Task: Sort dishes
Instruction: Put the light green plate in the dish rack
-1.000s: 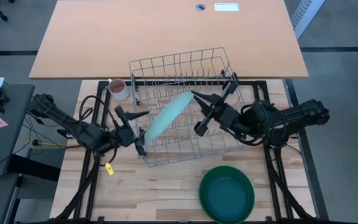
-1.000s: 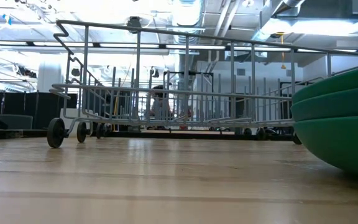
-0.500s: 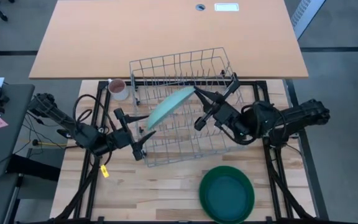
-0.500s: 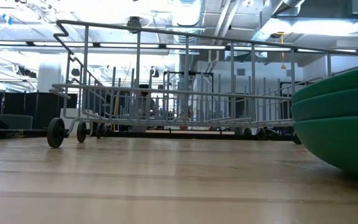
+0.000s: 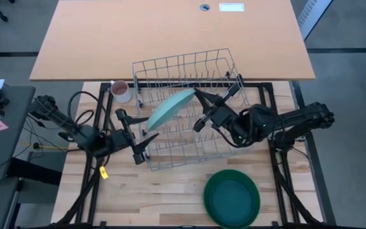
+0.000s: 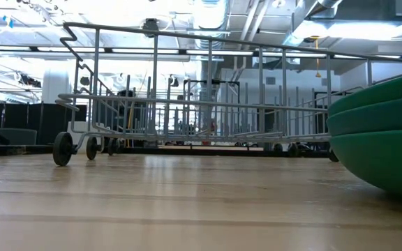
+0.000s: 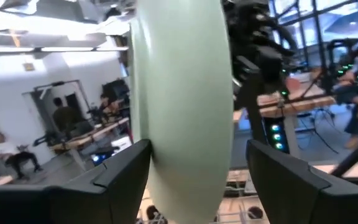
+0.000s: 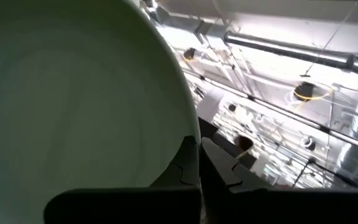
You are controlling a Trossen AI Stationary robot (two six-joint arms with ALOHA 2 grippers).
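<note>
Next, my left gripper takes its near end [image 5: 154,124] and straightens it before my right gripper takes hold again, since the mint plate [image 5: 171,108] is slanting over the rack in my right gripper.
The small pale mint plate [image 5: 170,108] stands on edge, slanting over the wire dish rack [image 5: 218,63]; it does not show in the low view. My right gripper [image 5: 199,97] is shut on the plate's far right end. My left gripper [image 5: 146,135] is open at the plate's near left end. In the left wrist view its fingers [image 7: 126,174] stand on either side of the plate [image 7: 179,93], and I cannot tell whether one touches it. A stack of dark green plates [image 5: 232,198] lies on the table's near right part. My right gripper pinches the mint plate's rim [image 8: 188,134] between its two fingers, at the plate's far right end [image 5: 192,95]. The fingers come from the table's right side. The plate is held on edge, slanting from far right to near left above the rack.
A pinkish-white mug [image 5: 121,90] stands at the rack's far left corner. The rack on small wheels [image 6: 63,148] fills the table's middle. The green stack [image 6: 379,132] looms at the right in the low view. People show in the room behind.
My right gripper has moved toward the table's far left with the mint plate. The plate has shifted toward the far edge and turned more on edge. My left arm has drawn back a little toward the table's left, its fingers staying open.
</note>
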